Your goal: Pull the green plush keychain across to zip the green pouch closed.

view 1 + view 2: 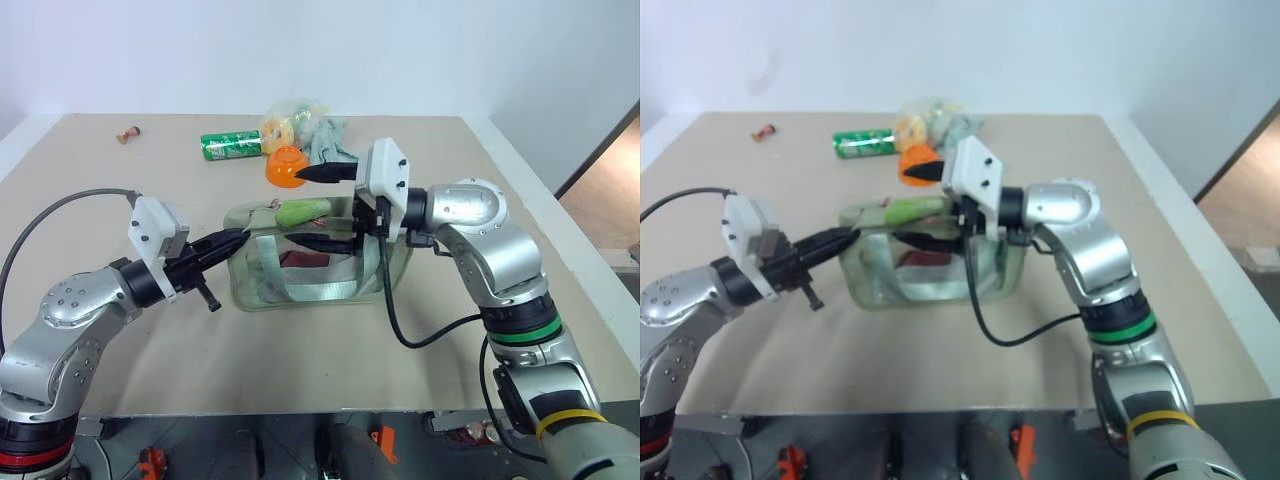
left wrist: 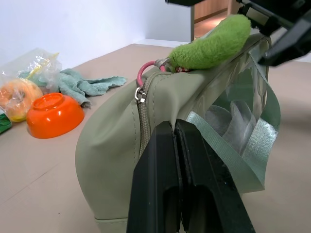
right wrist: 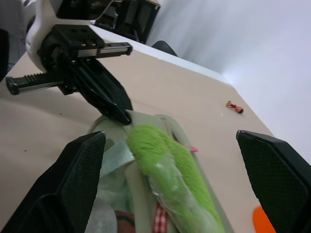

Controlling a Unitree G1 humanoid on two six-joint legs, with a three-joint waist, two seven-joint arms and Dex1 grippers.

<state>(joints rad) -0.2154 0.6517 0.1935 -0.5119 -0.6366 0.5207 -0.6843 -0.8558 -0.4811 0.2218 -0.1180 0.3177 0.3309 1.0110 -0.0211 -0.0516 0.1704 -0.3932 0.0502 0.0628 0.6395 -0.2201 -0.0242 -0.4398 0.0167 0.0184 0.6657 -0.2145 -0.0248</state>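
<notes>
I expect the green plush keychain (image 1: 302, 212) to lift off and pull tight before the slider follows when I pull, because the keychain lies loose beside its pink ring (image 1: 274, 204).
The green pouch (image 1: 300, 280) stands mid-table, pale sage with clear side panels and a red item showing inside. Along its top lies the green plush keychain (image 1: 300, 212), on a pink ring (image 2: 143, 73) by the zipper slider (image 2: 140, 93) near the pouch's left end. My left gripper (image 1: 234, 241) is shut on the fabric of that left end (image 2: 174, 127). My right gripper (image 1: 322, 207) reaches in from the right and is open. One finger is beyond the plush and one is in front of it (image 3: 165, 165), and neither touches it.
Behind the pouch sit an orange bowl (image 1: 287, 165), a green can (image 1: 230, 146), a grey-green rag (image 1: 325, 140) and a plastic bag of items (image 1: 285, 122). A small red object (image 1: 127, 134) lies at the far left. Bare tabletop lies in front of the pouch.
</notes>
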